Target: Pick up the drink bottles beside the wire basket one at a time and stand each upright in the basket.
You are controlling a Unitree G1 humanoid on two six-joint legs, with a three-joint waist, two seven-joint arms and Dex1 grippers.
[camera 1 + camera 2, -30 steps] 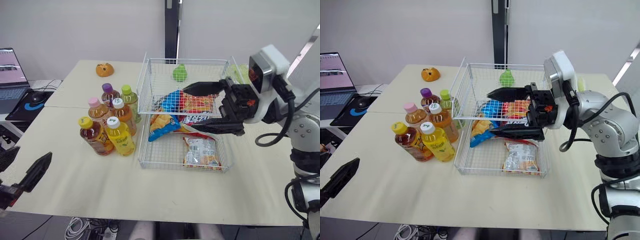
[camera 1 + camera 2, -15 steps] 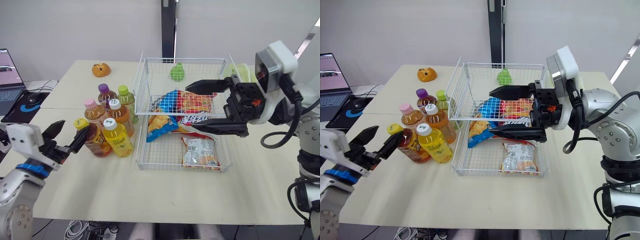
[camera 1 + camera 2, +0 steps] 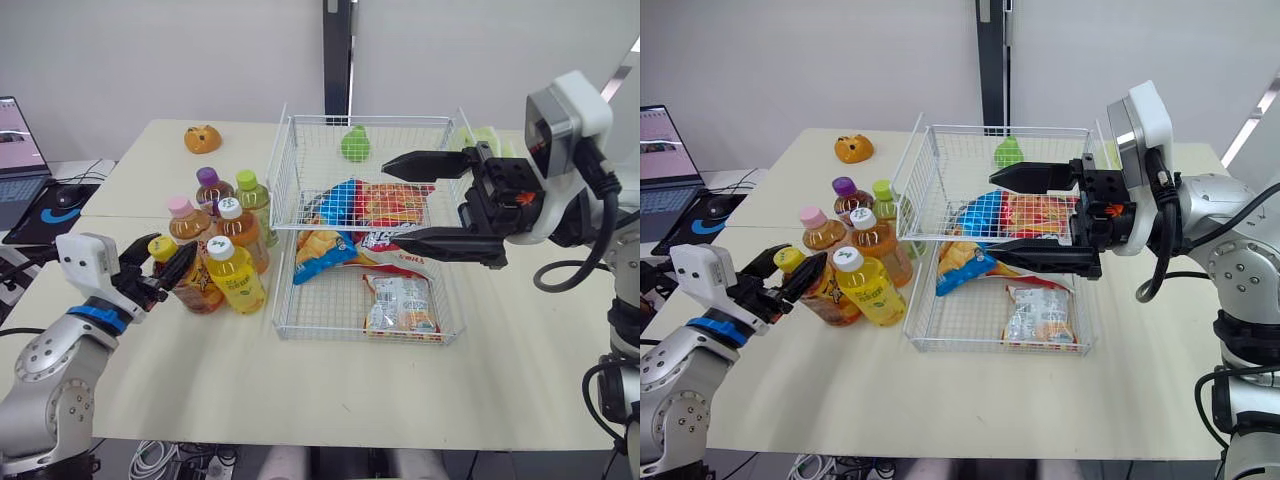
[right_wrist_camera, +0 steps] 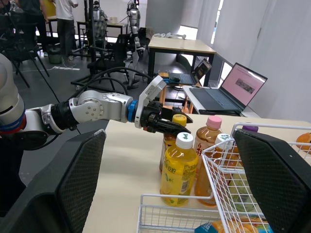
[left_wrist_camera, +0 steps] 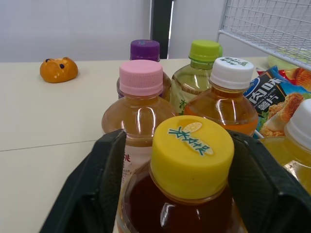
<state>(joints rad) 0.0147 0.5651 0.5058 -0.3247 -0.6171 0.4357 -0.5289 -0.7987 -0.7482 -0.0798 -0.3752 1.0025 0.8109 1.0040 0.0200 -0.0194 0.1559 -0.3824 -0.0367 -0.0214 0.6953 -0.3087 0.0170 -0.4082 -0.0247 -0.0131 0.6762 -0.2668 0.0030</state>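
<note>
The brown tea bottle (image 3: pixel 199 291) will come up in one piece with its cap on when I lift, because the yellow cap (image 5: pixel 192 158) sits level and tight on the bottle's neck.
Several drink bottles stand in a cluster left of the white wire basket (image 3: pixel 366 121). The nearest is a brown tea bottle with a yellow cap (image 5: pixel 192 154). My left gripper (image 3: pixel 166 257) is closing, and its fingers (image 5: pixel 104 187) sit on either side of that bottle's neck. Beside it stand a yellow juice bottle (image 3: pixel 236 277), an orange one with a white cap (image 3: pixel 241 230), a pink-capped one (image 3: pixel 187 220), a purple-capped one (image 3: pixel 210 187) and a green-capped one (image 3: pixel 257 198). My right gripper (image 3: pixel 396 201) hovers open over the basket, holding nothing.
The basket holds snack packets (image 3: pixel 401 304), and a green toy (image 3: pixel 354 144) sits on the table behind it. An orange toy (image 3: pixel 203 138) lies at the table's far left. A laptop (image 3: pixel 18 135) and a mouse (image 3: pixel 63 196) sit on a side desk to the left. People stand far off in the right wrist view.
My left arm came up from the table's near left edge and reached the bottles, its fingers now straddling the yellow-capped one. The right gripper drifted slightly right.
</note>
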